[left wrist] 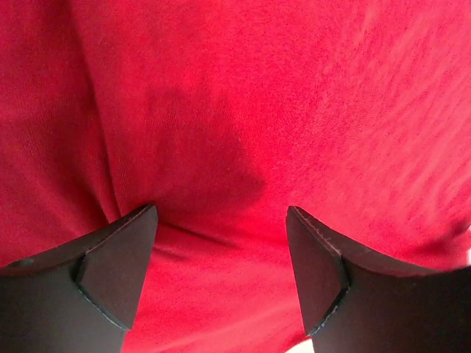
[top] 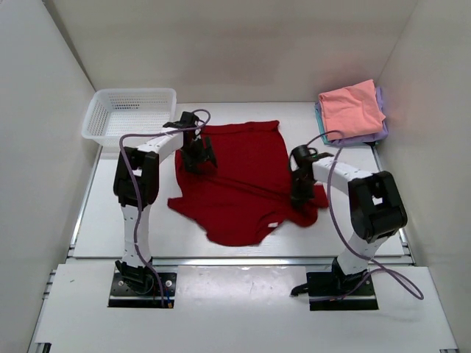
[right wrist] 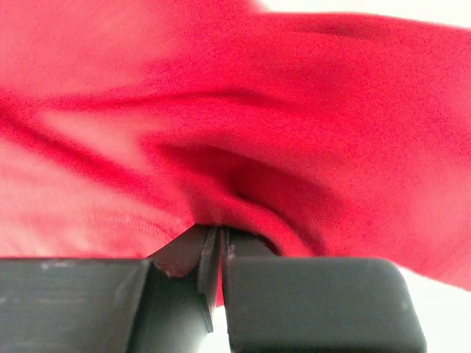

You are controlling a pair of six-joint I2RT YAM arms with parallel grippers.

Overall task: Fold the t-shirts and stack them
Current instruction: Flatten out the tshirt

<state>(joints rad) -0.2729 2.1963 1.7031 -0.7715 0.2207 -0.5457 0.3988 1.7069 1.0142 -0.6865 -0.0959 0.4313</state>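
Broad cloth inside the red t-shirt's edge is under my open left gripper, so next I move the gripper left and pinch the t-shirt's corner near the basket.
A large dark red t-shirt lies spread and rumpled in the middle of the table. My left gripper is over its left part, pressed down on the cloth. In the left wrist view that gripper is open, with red fabric filling the gap and nothing pinched. My right gripper is at the shirt's right edge. In the right wrist view it is shut on a bunched fold of the red shirt. A folded stack sits at the back right: salmon pink on top, lavender below, a teal edge.
A white mesh basket stands at the back left, just beyond the left arm. White walls enclose the table on the left, right and back. The table's front edge rail runs just below the shirt's hem.
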